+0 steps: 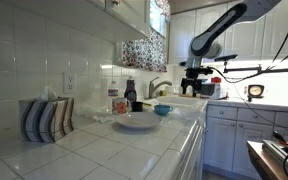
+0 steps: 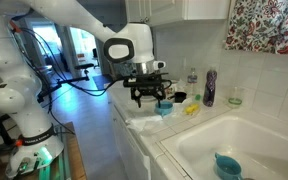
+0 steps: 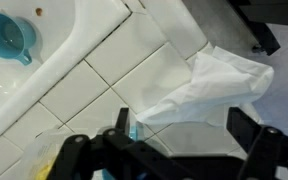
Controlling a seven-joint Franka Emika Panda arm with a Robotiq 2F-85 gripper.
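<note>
My open fingers are still off to one side of the teal bowl (image 3: 135, 131), partly over the white cloth, so my gripper should move across and down to the teal bowl before it closes.
My gripper (image 3: 182, 130) is open and empty, its two dark fingers spread over the white tiled counter (image 3: 104, 80). A crumpled white cloth (image 3: 219, 80) lies on the tiles just beyond and between the fingers, not touched. In both exterior views the gripper (image 2: 151, 97) (image 1: 194, 86) hangs just above the counter's corner beside the sink. A small teal bowl (image 2: 164, 109) sits right by it. A yellow item (image 2: 191, 110) lies a little further along.
The white sink (image 2: 234, 140) holds a teal cup (image 2: 227, 166), which also shows in the wrist view (image 3: 9, 38). A purple bottle (image 2: 210, 88) stands against the wall. A plate (image 1: 136, 121), teal bowl (image 1: 162, 109), dark bottle (image 1: 130, 95), faucet (image 1: 159, 85) and striped holder (image 1: 46, 118) stand on the counter.
</note>
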